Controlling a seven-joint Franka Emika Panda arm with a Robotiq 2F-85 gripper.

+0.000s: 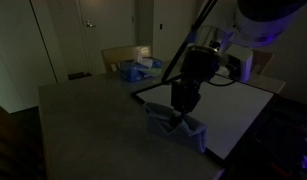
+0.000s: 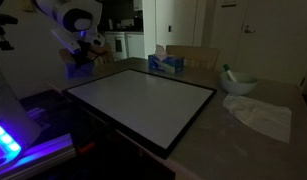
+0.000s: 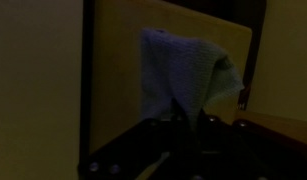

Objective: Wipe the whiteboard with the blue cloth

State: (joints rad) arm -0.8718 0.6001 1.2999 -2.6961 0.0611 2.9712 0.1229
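Note:
Next, my gripper moves back and lowers the blue cloth onto the white surface, because the cloth hangs past the whiteboard's dark frame, over the grey table.
The whiteboard lies flat on the grey table, white with a thin dark frame. My gripper stands over the board's corner nearest the arm, pointing down. It is shut on the blue cloth, which bunches under the fingers at the board's edge. In the wrist view the wrinkled blue cloth hangs from my gripper, pinched between the dark fingers. The room is very dim.
A blue and white pile with a blue tissue box sits past the board's far edge. A white rag and a pale bowl lie beside the board. The table's edge runs close to the board's near side.

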